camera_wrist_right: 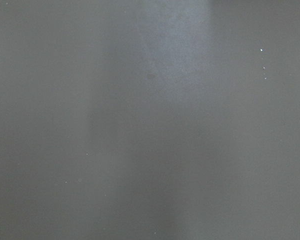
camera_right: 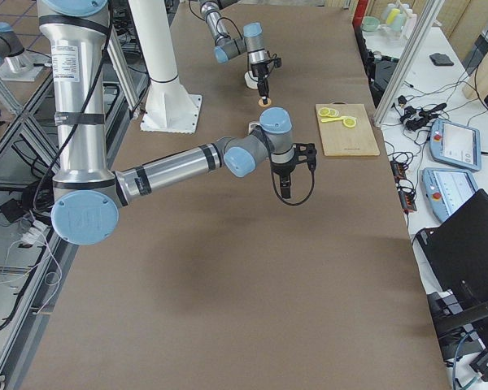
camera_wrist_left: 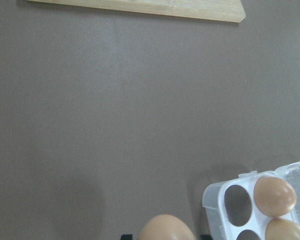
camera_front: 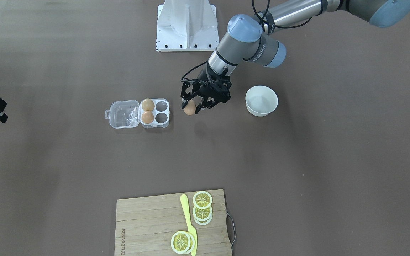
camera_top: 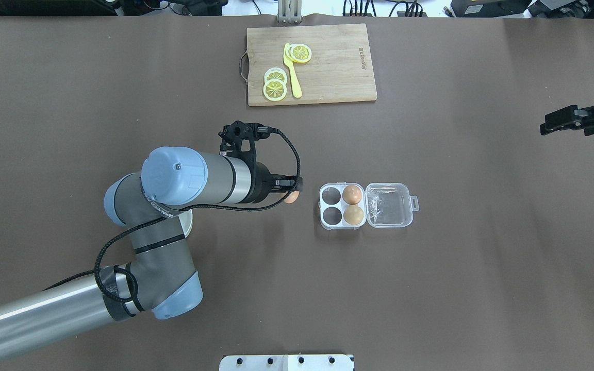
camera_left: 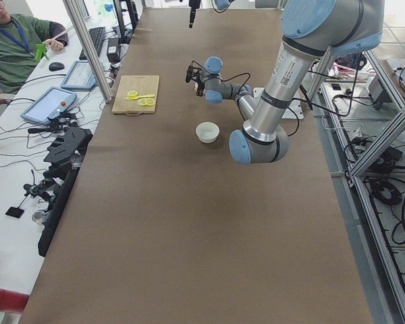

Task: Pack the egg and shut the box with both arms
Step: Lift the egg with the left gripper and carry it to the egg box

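Observation:
The robot's left gripper is pointing past the box with the egg beside it, so the robot should swing the egg toward the lid, above the empty cell closest to the pedestal.
My left gripper is shut on a light-brown egg and holds it above the table, just beside the box, on its empty-cell side. The egg also shows in the overhead view and at the bottom of the left wrist view. The clear box lies open with its lid flat on the table. Two brown eggs fill the cells next to the lid. The two cells nearest the gripper are empty. My right gripper hangs far off over the table, open and empty.
A white bowl stands close to the left arm, on the side away from the box. A wooden cutting board with lemon slices and a yellow knife lies at the operators' side. The white pedestal base is behind the box.

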Controlling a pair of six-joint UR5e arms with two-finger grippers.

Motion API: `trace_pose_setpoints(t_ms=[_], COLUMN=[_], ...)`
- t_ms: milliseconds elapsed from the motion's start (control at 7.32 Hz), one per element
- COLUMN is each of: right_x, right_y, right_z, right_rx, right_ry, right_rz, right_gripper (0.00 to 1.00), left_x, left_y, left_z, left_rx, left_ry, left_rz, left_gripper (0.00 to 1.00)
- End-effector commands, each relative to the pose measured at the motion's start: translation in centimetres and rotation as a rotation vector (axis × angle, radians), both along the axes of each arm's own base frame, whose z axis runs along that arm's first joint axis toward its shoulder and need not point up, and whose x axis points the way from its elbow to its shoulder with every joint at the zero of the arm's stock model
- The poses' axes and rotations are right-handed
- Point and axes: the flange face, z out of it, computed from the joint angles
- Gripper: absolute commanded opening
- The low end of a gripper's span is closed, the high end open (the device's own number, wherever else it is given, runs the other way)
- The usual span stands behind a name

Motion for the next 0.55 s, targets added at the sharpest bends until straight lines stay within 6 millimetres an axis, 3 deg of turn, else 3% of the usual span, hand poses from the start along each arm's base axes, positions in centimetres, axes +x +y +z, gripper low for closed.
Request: trace_pose_setpoints(t_ms=[0, 137, 273, 410], right_x=[0.0, 0.0, -0.1, -0.1], right_y=[0.0, -0.1, -0.1, -0.1], right_z=[0.0, -0.1, -0.1, -0.1], right_rx=[0.001, 0.002, 0.002, 0.002], right_ry=[0.0, 0.0, 0.0, 0.0], right_rz=[0.0, 0.0, 0.0, 0.0], right_gripper=[1.0, 1.0, 1.0, 1.0], left_x=[2.0, 3.1, 3.2, 2.5], left_y=[3.2, 4.8, 4.9, 4.7], left_z=[-1.0, -1.1, -0.8, -2.6], left_rx=[0.049, 0.084, 0.117, 0.208], left_ry=[0.103, 0.173, 0.223, 0.27], left_rz=[-0.027, -0.059, -0.065, -0.092], left_gripper=[0.0, 0.0, 0.0, 0.0])
